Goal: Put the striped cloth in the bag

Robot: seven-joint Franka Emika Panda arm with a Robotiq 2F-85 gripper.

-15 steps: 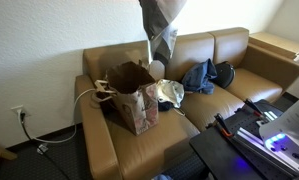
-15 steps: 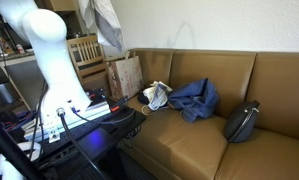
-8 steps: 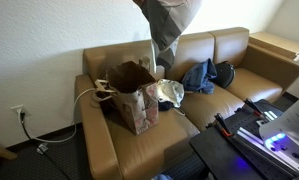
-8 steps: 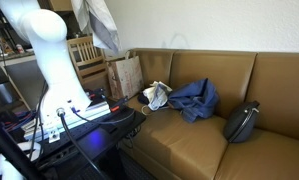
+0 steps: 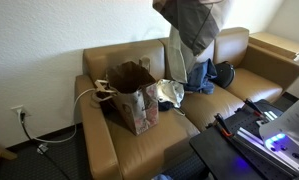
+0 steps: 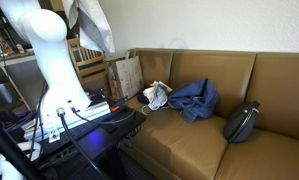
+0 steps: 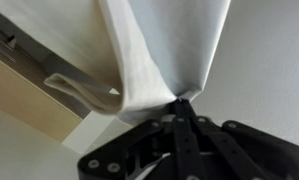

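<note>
The striped cloth's hanging end (image 5: 196, 42) is up high and off to the side of the bag. Next, my gripper swings it back over the bag's opening (image 5: 131, 76) and then lowers it first.
My gripper (image 7: 179, 103) is shut on a corner of the pale grey-white cloth (image 7: 154, 45), which hangs bunched from the jaws. In one exterior view the cloth (image 5: 194, 25) (image 6: 91, 22) dangles above the brown sofa, in the other left of it, in front of the wooden chair; the jaws themselves sit above the top edge there. The open brown paper bag (image 5: 135, 97) (image 6: 124, 74) stands upright on the sofa's end seat. In an exterior view the cloth hangs above and to the right of the bag's mouth, over the seat back. Its stripes are too faint to make out.
On the sofa (image 5: 249, 85) lie a crumpled white cloth (image 5: 170, 93), a blue garment (image 5: 199, 75) (image 6: 194, 97) and a dark bag (image 5: 225, 72) (image 6: 241, 120). The white robot arm (image 6: 44, 55) stands by a wooden chair (image 6: 84, 48). A dark bench with cables (image 5: 244, 140) fronts the sofa.
The hanging cloth has swung sideways along the sofa, from nearly above the bag to a spot over the middle seat back. The gripper stays shut on it.
</note>
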